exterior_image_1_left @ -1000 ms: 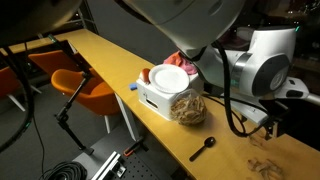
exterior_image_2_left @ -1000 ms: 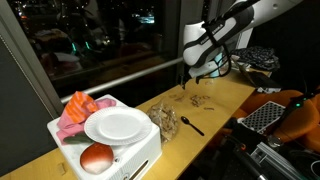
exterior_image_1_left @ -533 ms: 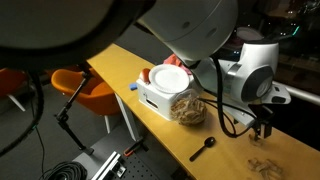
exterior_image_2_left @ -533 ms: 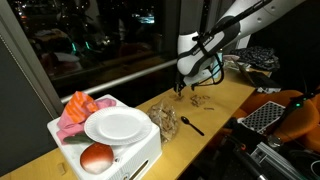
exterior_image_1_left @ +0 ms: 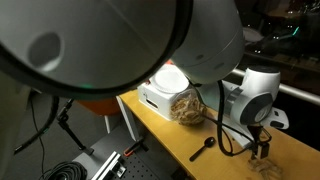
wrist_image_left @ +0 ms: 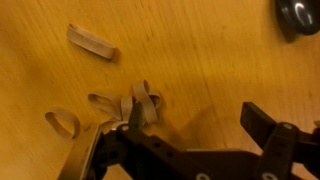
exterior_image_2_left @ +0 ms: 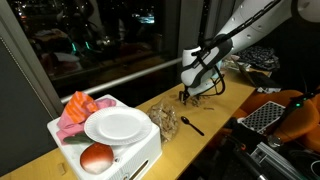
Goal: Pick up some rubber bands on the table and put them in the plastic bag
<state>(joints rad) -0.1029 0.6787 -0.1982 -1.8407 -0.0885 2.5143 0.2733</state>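
The tangle (wrist_image_left: 147,100) of rubber bands (wrist_image_left: 126,106) sits by a finger, away from the middle of the open fingers, so the robot's gripper should move across to center the tangle before it closes.
Several tan rubber bands lie loose on the wooden table (wrist_image_left: 200,50): a tangle (wrist_image_left: 140,100), a single one (wrist_image_left: 92,42) and a loop (wrist_image_left: 62,123). They also show in both exterior views (exterior_image_1_left: 266,165) (exterior_image_2_left: 201,100). My gripper (wrist_image_left: 195,118) is open and low over the table, its one finger right beside the tangle, nothing between the jaws. It also shows in both exterior views (exterior_image_1_left: 262,146) (exterior_image_2_left: 188,93). The clear plastic bag (exterior_image_1_left: 187,108) (exterior_image_2_left: 165,120) lies against the white bin and holds tan contents.
A white bin (exterior_image_2_left: 140,155) holds a white plate (exterior_image_2_left: 117,126), a pink and orange cloth (exterior_image_2_left: 78,105) and a round red and white item (exterior_image_2_left: 96,157). A black spoon (exterior_image_1_left: 203,150) (exterior_image_2_left: 190,124) lies between bag and bands; its head shows in the wrist view (wrist_image_left: 298,15). Orange chair (exterior_image_1_left: 95,103) beside the table.
The arm has come down, bringing the open gripper to the rubber bands on the table. Bag, bin and spoon have not moved.
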